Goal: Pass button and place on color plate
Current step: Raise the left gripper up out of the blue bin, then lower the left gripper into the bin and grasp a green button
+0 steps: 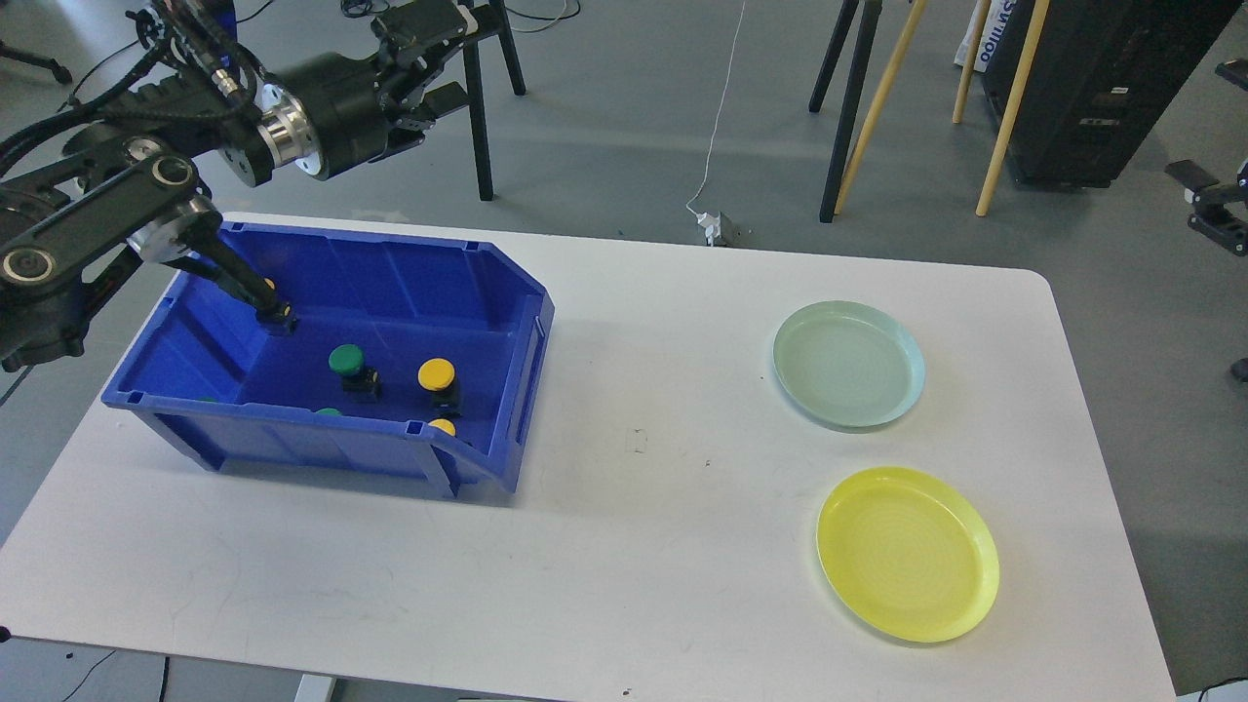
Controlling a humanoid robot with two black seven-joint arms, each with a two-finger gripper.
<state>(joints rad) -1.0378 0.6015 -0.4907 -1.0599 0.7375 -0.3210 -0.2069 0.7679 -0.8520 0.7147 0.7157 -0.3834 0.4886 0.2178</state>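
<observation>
The yellow button [439,384] will come up in one piece, with its body sticking stiffly out, when the robot lifts it, because a black body [446,404] sits under the yellow cap.
Several buttons lie in a blue bin [487,292] on the left of the white table: a green button [346,361], a yellow button [436,373], and another yellow one [442,426] half hidden by the front wall. A third yellow cap [268,285] peeks out in the back left corner behind a thin black part of my left arm. My left gripper [429,73] hovers above and behind the bin, jaws apart and empty. A pale green plate [848,363] and a yellow plate [907,553] sit on the right. My right gripper [1212,207] shows small at the right edge.
Chair and easel legs stand on the grey floor behind the table, with a black cabinet [1102,88] at the back right. A power plug [715,228] lies at the table's far edge. Bare tabletop [663,439] stretches between bin and plates.
</observation>
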